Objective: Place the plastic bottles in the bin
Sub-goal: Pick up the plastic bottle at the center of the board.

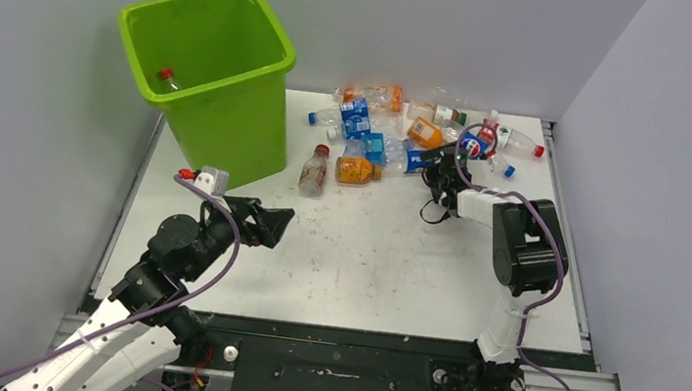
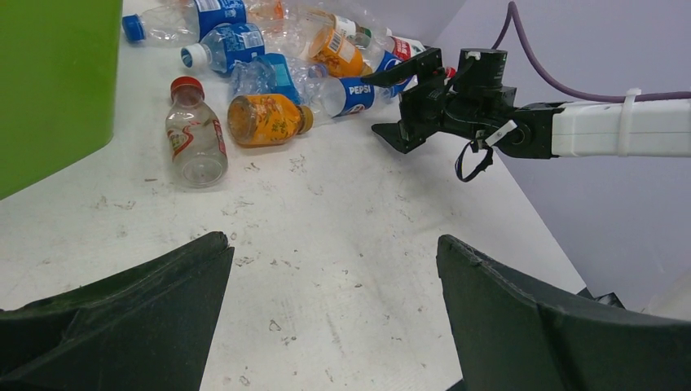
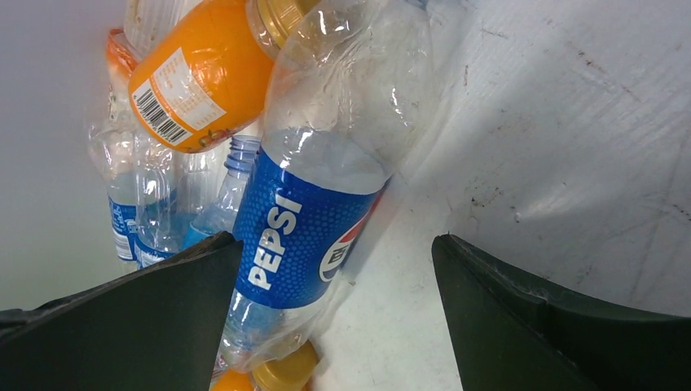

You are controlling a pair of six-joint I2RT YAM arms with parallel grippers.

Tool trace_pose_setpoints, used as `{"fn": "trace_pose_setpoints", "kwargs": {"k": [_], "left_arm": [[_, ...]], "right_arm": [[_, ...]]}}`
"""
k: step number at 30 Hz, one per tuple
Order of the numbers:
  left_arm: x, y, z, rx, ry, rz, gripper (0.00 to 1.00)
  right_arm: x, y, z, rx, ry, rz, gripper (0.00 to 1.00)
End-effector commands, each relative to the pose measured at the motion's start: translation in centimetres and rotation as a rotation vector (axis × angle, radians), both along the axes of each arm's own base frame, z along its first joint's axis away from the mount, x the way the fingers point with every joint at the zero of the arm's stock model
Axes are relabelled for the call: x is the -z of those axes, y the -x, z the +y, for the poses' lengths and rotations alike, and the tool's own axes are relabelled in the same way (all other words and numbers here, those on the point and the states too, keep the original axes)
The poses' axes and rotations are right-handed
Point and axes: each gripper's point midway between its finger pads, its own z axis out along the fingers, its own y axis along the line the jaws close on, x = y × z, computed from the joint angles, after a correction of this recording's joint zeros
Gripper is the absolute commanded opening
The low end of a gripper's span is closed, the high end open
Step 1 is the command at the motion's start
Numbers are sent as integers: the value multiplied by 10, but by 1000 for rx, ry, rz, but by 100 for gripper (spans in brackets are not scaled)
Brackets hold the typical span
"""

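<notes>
The bin (image 1: 209,52) is far across from the Pepsi bottle (image 1: 416,161) at the robot's right gripper, so next the right gripper picks up the bottle and passes it to the left gripper.
The lime-green bin (image 1: 233,114) stands at the back left, with a red-capped bottle (image 1: 169,78) inside. A pile of plastic bottles (image 1: 399,123) lies at the back of the table. My right gripper (image 1: 434,166) is open at the pile's front edge. In the right wrist view a clear Pepsi bottle (image 3: 310,220) lies between its jaws (image 3: 336,244), against the left finger (image 3: 163,318), with an orange bottle (image 3: 204,77) behind. My left gripper (image 1: 277,227) is open and empty in front of the bin; its wrist view (image 2: 332,244) shows bare table between the fingers.
A red-capped clear bottle (image 2: 194,134) lies apart from the pile, near the bin's wall (image 2: 49,81), and an orange bottle (image 2: 265,120) lies against the pile's front edge. Grey walls close in the table on the left, back and right. The right arm (image 2: 570,130) reaches across the right side.
</notes>
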Motion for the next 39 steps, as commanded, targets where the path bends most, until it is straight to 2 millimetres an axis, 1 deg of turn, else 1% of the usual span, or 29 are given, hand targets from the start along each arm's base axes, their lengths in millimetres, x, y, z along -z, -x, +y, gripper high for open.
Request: {"fn": "trace_pose_setpoints", "kwargs": {"k": [1,4,8,11,13,14,18,19,21,22,24,26,29,35,36,37,38,39], "left_arm": [[-7,-6,6,-44,24,-13,96],[-5,-7,5,-45,24,-15,96],[-2,-8,2,-37,17,-5,96],[-1,-8,1,-31,19,-4,96],[-2,-7,0,-22,24,-9,96],[-2,-7,-1,-17,25,-9,96],[-2,-6,-2,-9,26,-8,96],[-2,-6,-2,-9,28,-8,96],[-2,-5,-2,-8,31,-9,96],[-3,-5,-2,-8,33,-11,96],[-4,-4,-1,-10,38,-14,96],[-5,-4,-1,-12,40,-18,96],[-7,-3,0,-13,44,-26,96],[-10,-2,2,-17,51,-39,96],[-11,-2,2,-17,51,-44,96],[-11,-3,2,-18,48,-45,96],[-11,-3,3,-18,46,-47,96],[-11,-3,3,-20,43,-49,96]], "right_arm": [[-18,-26,4,38,-53,-83,90],[-10,-34,7,28,-53,-69,90],[10,-38,8,16,-70,-24,90],[22,-35,9,14,-65,6,91],[28,-32,9,8,-63,19,97],[31,-30,9,8,-63,26,96],[43,-22,8,-2,-66,54,73],[45,-20,8,-4,-67,60,66],[47,-16,9,-14,-66,65,57],[47,-14,9,-18,-65,66,51],[45,-9,8,-23,-61,60,45],[38,-3,7,-32,-55,47,42],[14,4,8,-57,-27,1,40],[-61,21,9,-112,41,-129,36],[-72,25,9,-122,48,-149,36],[-92,31,9,-130,51,-191,35],[-106,38,10,-139,57,-222,35],[-115,48,10,-165,80,-247,35]]}}
